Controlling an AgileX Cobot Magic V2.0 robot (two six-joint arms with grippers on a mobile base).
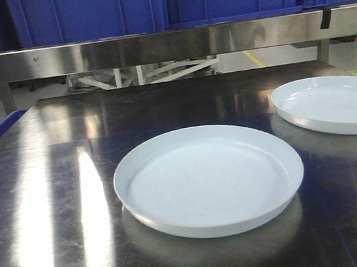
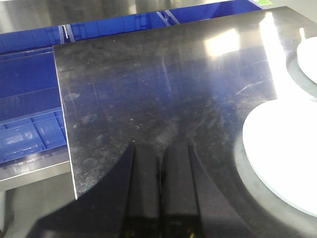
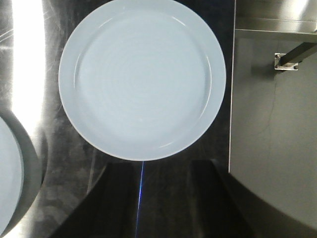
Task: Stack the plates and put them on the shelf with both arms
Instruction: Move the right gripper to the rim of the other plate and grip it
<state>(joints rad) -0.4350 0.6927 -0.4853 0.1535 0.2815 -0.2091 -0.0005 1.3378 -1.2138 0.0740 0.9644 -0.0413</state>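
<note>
I am seeing the same shallow curve on both plates, so the plate (image 1: 336, 105) by the table's edge will nest into the middle plate (image 1: 210, 181) once I lower it.
Two pale bluish-white plates lie apart on the dark steel tabletop (image 1: 57, 209). One plate (image 1: 209, 179) is in the middle, the other plate (image 1: 333, 105) at the right edge. The steel shelf (image 1: 167, 45) runs across the back above the table. Neither gripper shows in the front view. My left gripper (image 2: 161, 148) is shut and empty over bare tabletop, with the middle plate (image 2: 282, 148) to its right. My right gripper (image 3: 165, 166) stands open just short of the near rim of the right plate (image 3: 142, 77), touching nothing. The middle plate's edge (image 3: 7, 178) shows at the far left.
Blue plastic crates (image 1: 90, 12) stand on top of the shelf. More blue crates (image 2: 29, 114) sit below the table's left edge. The table's right edge (image 3: 230, 99) drops to a grey floor close beside the right plate.
</note>
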